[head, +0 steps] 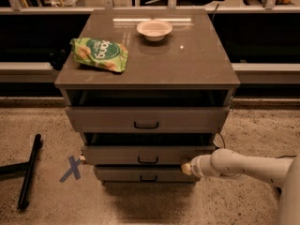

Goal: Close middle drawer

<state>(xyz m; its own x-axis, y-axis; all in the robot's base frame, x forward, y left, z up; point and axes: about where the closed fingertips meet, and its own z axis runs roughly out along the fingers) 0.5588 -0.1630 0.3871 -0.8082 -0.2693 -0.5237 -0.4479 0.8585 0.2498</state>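
I should lift my gripper onto the middle drawer's front [183, 156] and push there, because my gripper is low now, by the lowest drawer's top edge [178, 167].
The grey-brown cabinet [150, 74] stands in the middle of the camera view. Its middle drawer [145, 154] is nearly pushed in, with only a narrow dark gap above its flat front and a small dark loop handle [148, 160]. The top drawer [146, 119] sticks out slightly; the lowest drawer [140, 174] is in. My white arm reaches in from the right, and the gripper [186, 168] is at the right end of the middle drawer's front, touching or almost touching it.
A green snack bag [99, 54] and a white bowl [154, 29] sit on the cabinet top. A blue tape X [71, 168] marks the floor at left, beside a black bar [29, 170]. A ledge runs behind the cabinet.
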